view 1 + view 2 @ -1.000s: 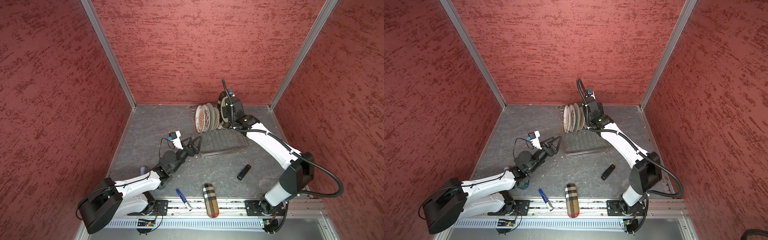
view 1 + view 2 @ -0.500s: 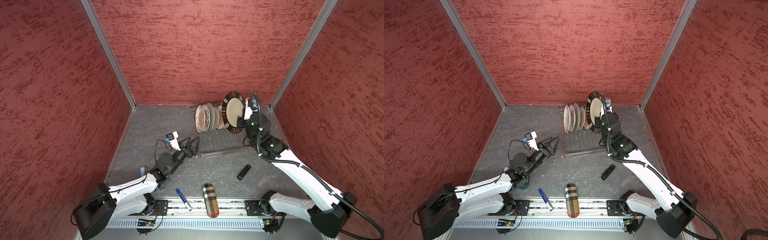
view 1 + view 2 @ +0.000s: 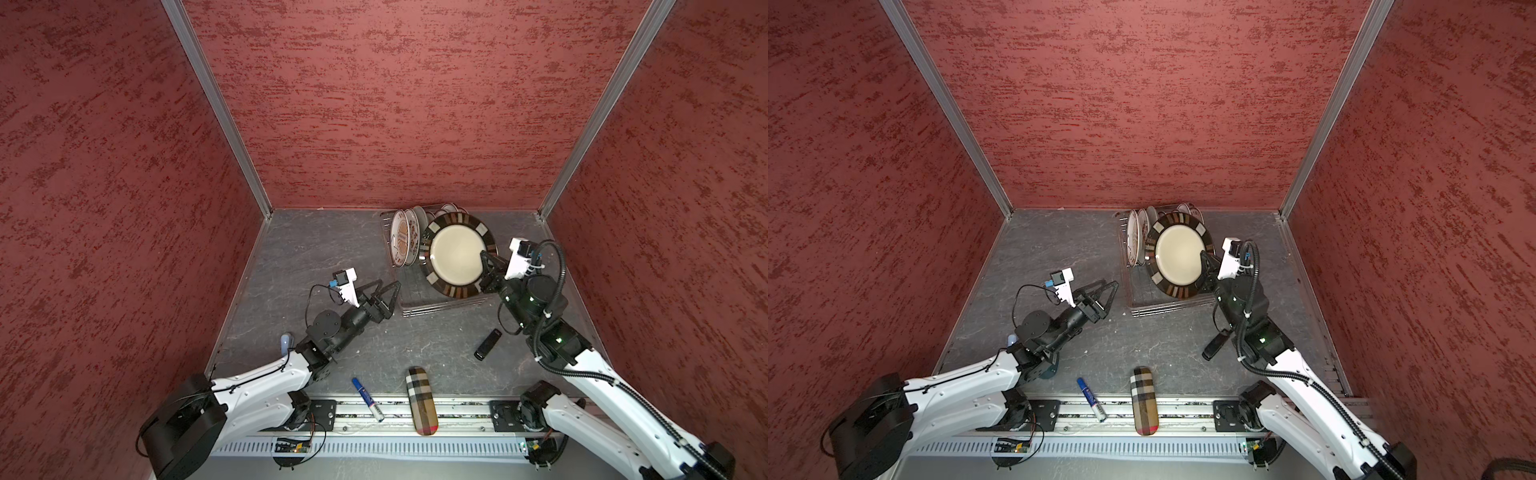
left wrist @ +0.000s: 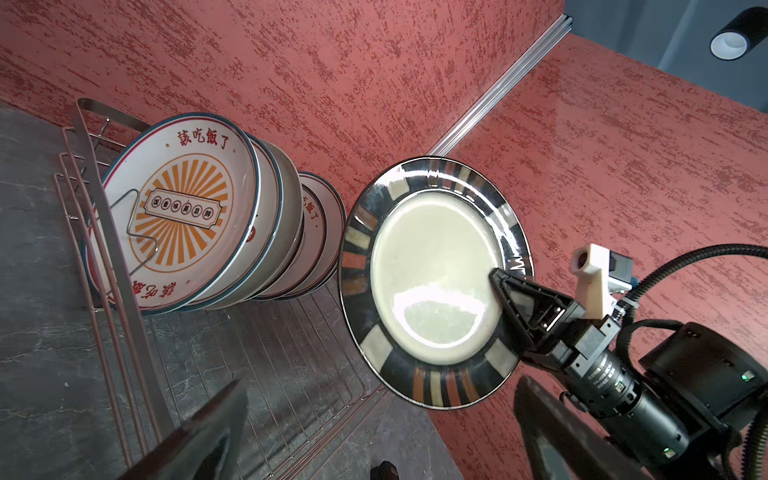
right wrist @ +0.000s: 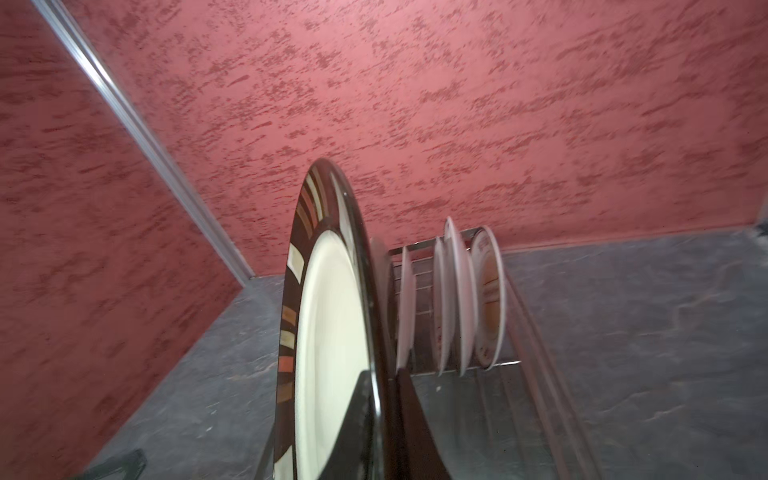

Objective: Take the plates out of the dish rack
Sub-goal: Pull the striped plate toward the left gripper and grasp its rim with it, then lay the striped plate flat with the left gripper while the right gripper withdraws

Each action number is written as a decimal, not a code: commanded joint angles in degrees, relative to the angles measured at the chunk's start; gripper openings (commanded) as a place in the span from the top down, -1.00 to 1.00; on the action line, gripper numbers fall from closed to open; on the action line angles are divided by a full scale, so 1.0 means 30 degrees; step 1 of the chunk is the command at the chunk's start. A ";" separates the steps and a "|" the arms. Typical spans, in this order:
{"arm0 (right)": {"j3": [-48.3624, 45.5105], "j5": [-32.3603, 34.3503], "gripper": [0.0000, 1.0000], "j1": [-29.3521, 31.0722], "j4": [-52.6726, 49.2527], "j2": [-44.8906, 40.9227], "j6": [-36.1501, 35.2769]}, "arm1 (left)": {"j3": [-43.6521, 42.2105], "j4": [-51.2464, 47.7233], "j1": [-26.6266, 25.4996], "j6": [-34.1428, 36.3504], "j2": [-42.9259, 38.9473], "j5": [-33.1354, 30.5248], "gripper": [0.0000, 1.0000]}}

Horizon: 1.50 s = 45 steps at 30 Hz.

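My right gripper is holding the large plate far from the open grey floor (image 3: 312, 249) beyond my left gripper, so my left gripper should take hold of the plate's free rim (image 3: 426, 268).
A large plate (image 3: 455, 253) (image 3: 1177, 259) (image 4: 432, 282) (image 5: 328, 332) with a cream centre and a dark striped rim hangs tilted above the dish rack (image 3: 415, 309) (image 3: 1142, 311) (image 4: 124, 291) (image 5: 540, 332). My right gripper (image 3: 484, 266) (image 3: 1204, 266) (image 4: 496, 276) (image 5: 382, 382) is shut on its right rim. Several smaller white plates (image 3: 403, 243) (image 3: 1136, 237) (image 4: 178, 216) (image 5: 486, 299) with orange sunburst stand upright at the rack's back. My left gripper (image 3: 388, 291) (image 3: 1108, 291) (image 4: 382, 415) is open and empty, just left of the rack's front corner.
A black bar-shaped device (image 3: 487, 344) (image 3: 1214, 345) lies on the grey floor right of centre, under my right arm. A plaid case (image 3: 422, 401) (image 3: 1144, 401) and a blue marker (image 3: 368, 399) (image 3: 1092, 392) lie at the front edge. Red walls close in on three sides.
My right arm has drawn back from the rack's far end toward the front right, carrying the large plate out of its slot and turning its face up. My left gripper edged slightly away from the rack.
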 commanded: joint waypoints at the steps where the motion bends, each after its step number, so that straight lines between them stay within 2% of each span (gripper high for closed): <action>1: -0.0969 -0.2716 1.00 -0.0024 0.7555 -0.0996 0.4089 | -0.0190 -0.0014 -0.0084 0.0202 -0.0233 0.0457 -0.99; 5: -0.3272 -0.3850 1.00 -0.0024 1.1620 -0.0399 0.6268 | -0.0058 -0.0145 -0.0168 0.0668 -0.0086 0.1037 -0.99; 9: -0.4739 -0.5195 1.00 -0.0024 1.5623 0.1784 0.8019 | 0.0352 -0.1061 -0.0449 0.0640 0.0384 0.1425 -0.99; 10: -0.4950 -0.5568 1.00 -0.0024 1.6553 0.2428 0.8287 | 0.0523 -0.1444 -0.0464 0.0745 0.0504 0.1789 -0.95; 11: -0.5154 -0.5825 1.00 -0.0025 1.7513 0.3180 0.8614 | 0.0795 -0.2144 -0.0472 0.1111 0.0529 0.2229 -0.83; 14: -0.5277 -0.5849 1.00 -0.0024 1.9503 0.4995 0.9400 | 0.1718 -0.5275 -0.0494 0.0959 0.0253 0.0786 -0.58; 16: -0.5053 -0.6118 1.00 -0.0024 2.0079 0.5842 0.9618 | 0.2021 -0.5972 -0.0417 0.0840 0.0214 -0.0163 -0.56; 20: -0.5290 -0.6505 1.00 -0.0039 2.1337 0.6652 0.9593 | 0.1967 -0.5531 -0.0318 0.0905 0.0411 0.0000 -0.49; 26: -0.6629 -0.5098 1.00 -0.0039 2.0451 0.4559 0.8788 | 0.0301 -0.4885 -0.0428 -0.0366 -0.1108 -0.2690 -0.58; 30: -0.7179 -0.5052 1.00 -0.0029 2.0319 0.3750 0.8583 | 0.0362 -0.4793 -0.0602 -0.0065 -0.1246 -0.2470 -0.74; 34: -0.6946 -0.6306 1.00 -0.0024 2.0416 0.3548 0.9046 | 0.1217 -0.4310 -0.0932 0.0357 -0.0068 -0.2214 -0.90; 35: -0.6945 -0.6746 1.00 -0.0024 2.0743 0.3628 0.9182 | 0.1287 -0.3671 -0.0988 0.0344 0.0352 -0.1879 -0.88; 39: -0.7117 -0.7361 1.00 -0.0024 2.1017 0.3690 0.9475 | 0.1259 -0.1556 -0.1076 -0.0170 0.1631 -0.0527 -0.41; 42: -0.7251 -0.7077 1.00 -0.0024 2.0893 0.3778 0.9491 | 0.1782 -0.1916 -0.1193 -0.0272 0.2262 -0.0162 -0.29; 45: -0.7187 -0.7046 1.00 -0.0024 2.1026 0.4142 0.9605 | 0.2020 -0.2133 -0.1306 -0.0239 0.2519 -0.0125 -0.07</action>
